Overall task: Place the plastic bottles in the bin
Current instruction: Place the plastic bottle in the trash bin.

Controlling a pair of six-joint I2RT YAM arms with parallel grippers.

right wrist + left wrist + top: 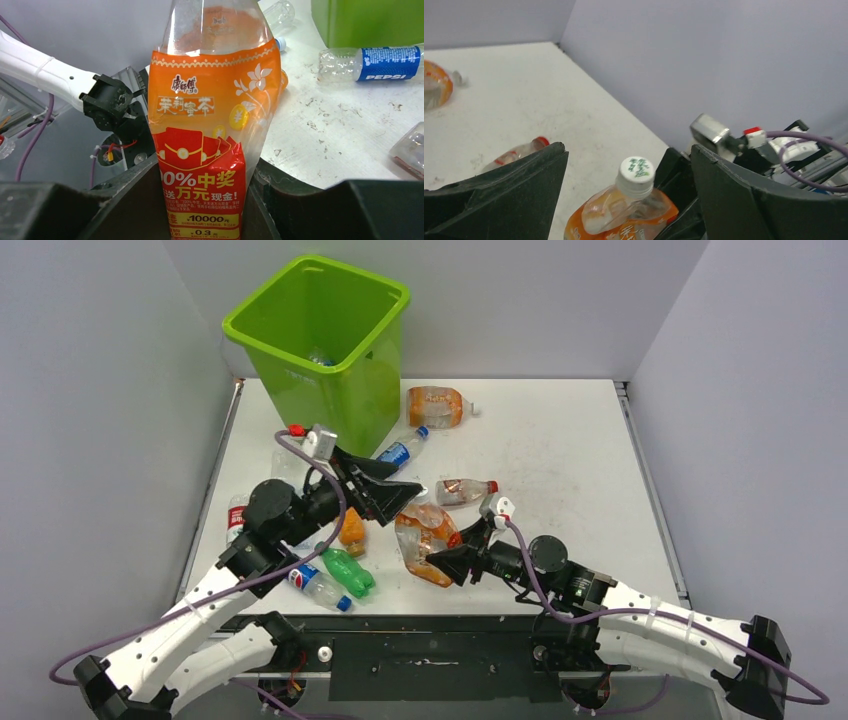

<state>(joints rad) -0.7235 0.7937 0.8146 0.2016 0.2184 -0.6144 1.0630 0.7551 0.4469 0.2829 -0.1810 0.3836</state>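
The large clear bottle (422, 540) is in my right gripper, far from the bin, so my left gripper should grab its white cap end (636, 176) and bring it over.
My right gripper (447, 558) is shut on a large clear bottle with an orange and red label (424, 538) and holds it at the table's front middle. In the right wrist view (205, 172) the bottle (212, 100) stands between both fingers. My left gripper (404, 500) is open, its jaws wide apart on either side of that bottle's white cap (636, 172), not touching it. The lime-green bin (320, 330) stands at the back left with a bottle inside (320, 359).
Loose bottles lie on the table: an orange one (438, 406), a blue-labelled Pepsi one (402, 450), a clear red-capped one (465, 490), a small orange one (351, 530), a green one (347, 570), another Pepsi one (318, 585), and a clear one (236, 515) at the left edge.
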